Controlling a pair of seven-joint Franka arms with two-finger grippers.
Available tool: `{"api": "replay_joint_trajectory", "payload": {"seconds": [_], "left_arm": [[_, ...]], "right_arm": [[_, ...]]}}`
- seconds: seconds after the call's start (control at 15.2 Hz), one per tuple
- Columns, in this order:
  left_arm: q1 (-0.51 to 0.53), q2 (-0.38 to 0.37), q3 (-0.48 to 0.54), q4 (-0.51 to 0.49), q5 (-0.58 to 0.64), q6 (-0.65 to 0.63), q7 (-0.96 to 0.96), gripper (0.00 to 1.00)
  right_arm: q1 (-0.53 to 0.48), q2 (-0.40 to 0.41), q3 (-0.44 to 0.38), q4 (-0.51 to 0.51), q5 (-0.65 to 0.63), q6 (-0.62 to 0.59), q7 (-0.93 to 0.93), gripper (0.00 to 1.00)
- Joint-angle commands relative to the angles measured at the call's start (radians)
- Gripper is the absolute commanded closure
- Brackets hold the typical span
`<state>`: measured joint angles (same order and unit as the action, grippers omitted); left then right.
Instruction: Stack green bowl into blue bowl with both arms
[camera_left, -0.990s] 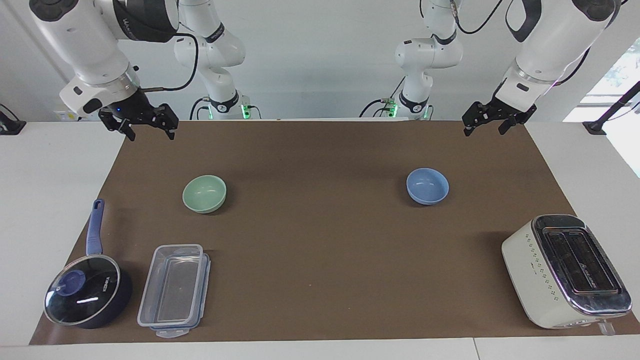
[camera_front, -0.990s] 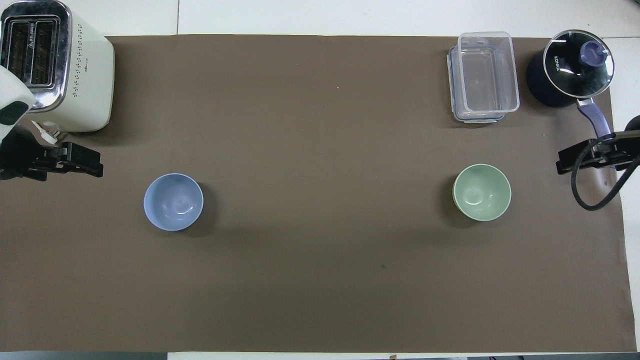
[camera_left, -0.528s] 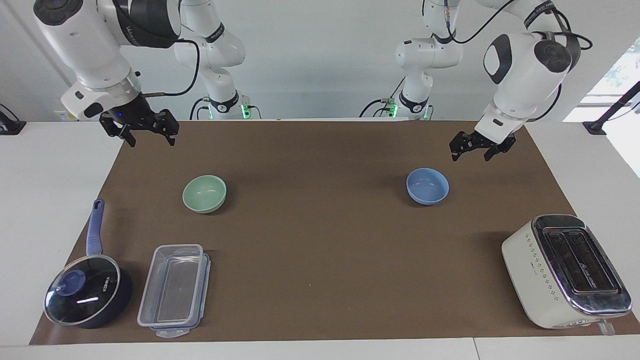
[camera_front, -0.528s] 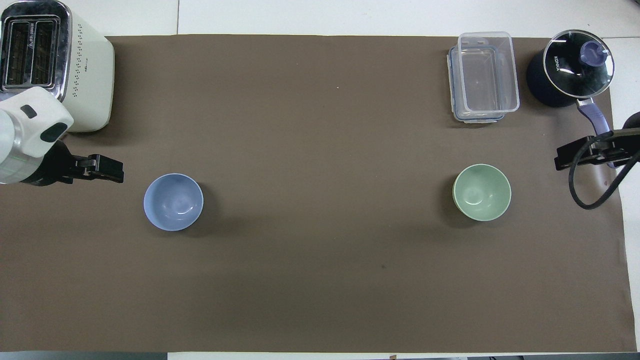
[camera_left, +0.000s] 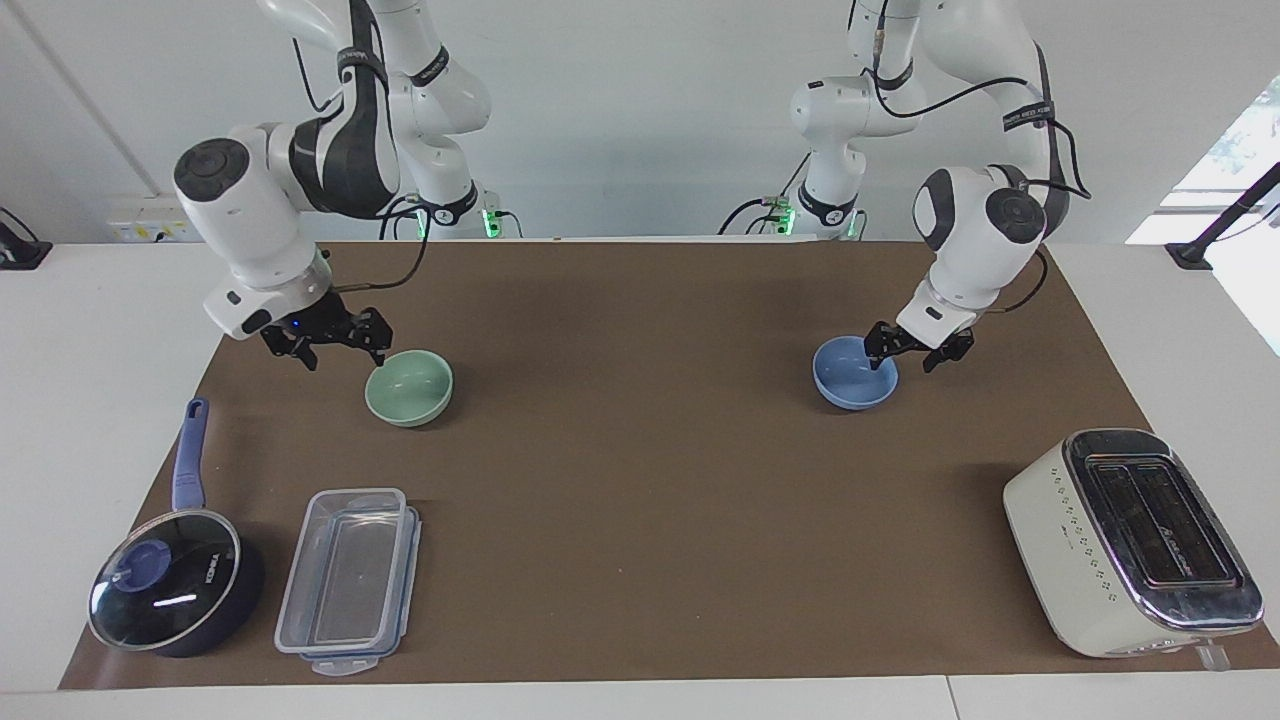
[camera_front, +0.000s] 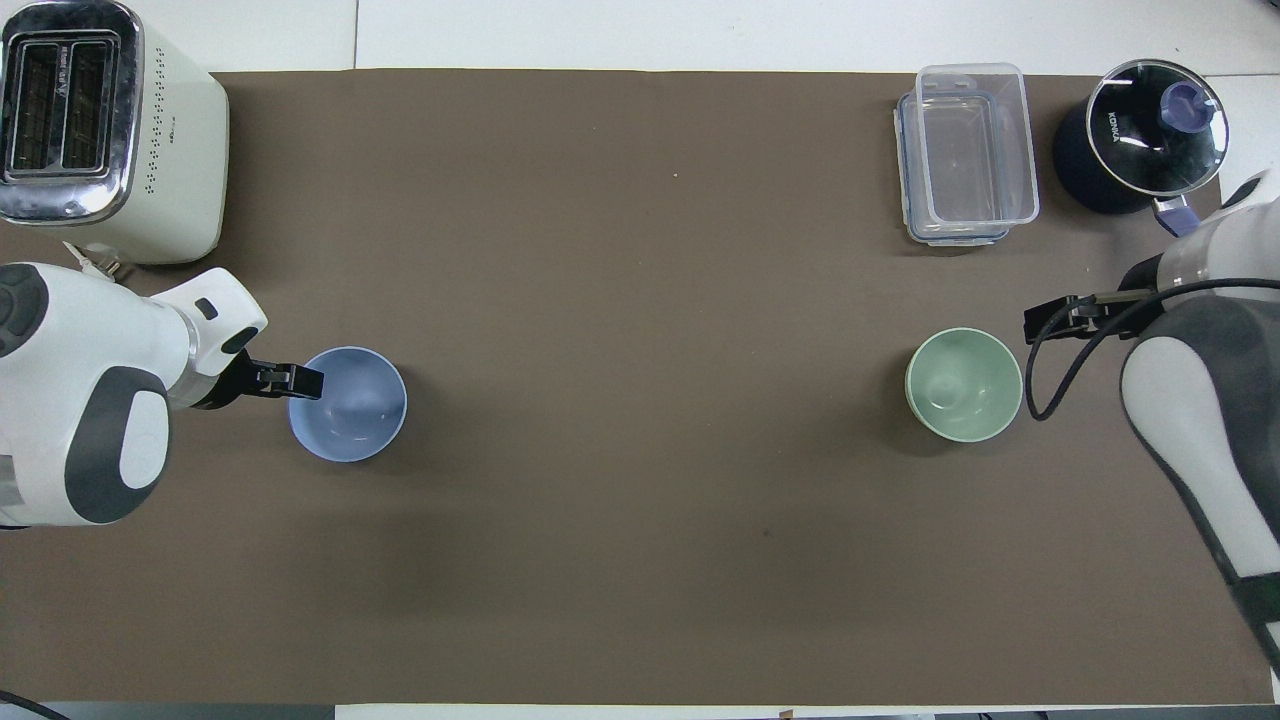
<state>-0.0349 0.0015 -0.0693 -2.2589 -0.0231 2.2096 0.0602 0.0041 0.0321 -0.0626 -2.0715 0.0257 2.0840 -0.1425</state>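
The blue bowl is far from the green bowl (camera_front: 356, 408), so next my left gripper puts the blue bowl down mid-mat (camera_front: 643, 418) and moves away before my right gripper comes in.
The green bowl (camera_left: 410, 390) stands on the brown mat toward the right arm's end and also shows in the overhead view (camera_front: 964, 385). The blue bowl (camera_left: 853, 375) stands toward the left arm's end and also shows in the overhead view (camera_front: 350, 405). My right gripper (camera_left: 343, 350) is open and still well above the height of the green bowl's rim; it also shows in the overhead view (camera_front: 1045, 320). My left gripper (camera_left: 905, 358) is open at the blue bowl's rim, with one finger over the rim; it also shows in the overhead view (camera_front: 300, 380). Both bowls are empty and upright.
A white toaster (camera_left: 1130, 540) stands farther from the robots at the left arm's end. A clear plastic container (camera_left: 350, 580) and a dark blue lidded saucepan (camera_left: 175, 580) stand farther out at the right arm's end. The brown mat (camera_left: 640, 450) covers the table.
Both arms have come down from high over the mat's corners. The right gripper moved toward the green bowl; the left gripper moved to the blue bowl's rim. The bowls have not moved.
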Motion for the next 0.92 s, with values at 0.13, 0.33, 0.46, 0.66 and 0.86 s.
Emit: {"api": "replay_joint_trajectory", "payload": {"seconds": [0.13,0.33,0.46,0.66,0.86], "left_arm": [[-0.010,0.003,0.005,-0.050,0.002,0.065,0.013,0.19],[-0.019,0.014,0.005,-0.059,0.002,0.079,0.015,0.37],[-0.019,0.014,0.005,-0.060,0.002,0.076,0.018,0.57],[-0.013,0.018,0.006,-0.047,0.003,0.073,0.033,1.00],[-0.020,0.037,0.003,0.053,0.003,0.021,0.029,1.00]], "right_arm": [[-0.044,0.051,0.006,-0.110,0.068,0.183,-0.098,0.00],[-0.039,0.092,0.007,-0.119,0.082,0.219,-0.117,0.01],[-0.042,0.110,0.006,-0.119,0.083,0.219,-0.129,0.21],[-0.044,0.111,0.007,-0.113,0.083,0.206,-0.178,0.87],[-0.042,0.114,0.007,-0.104,0.082,0.189,-0.180,1.00]]}}
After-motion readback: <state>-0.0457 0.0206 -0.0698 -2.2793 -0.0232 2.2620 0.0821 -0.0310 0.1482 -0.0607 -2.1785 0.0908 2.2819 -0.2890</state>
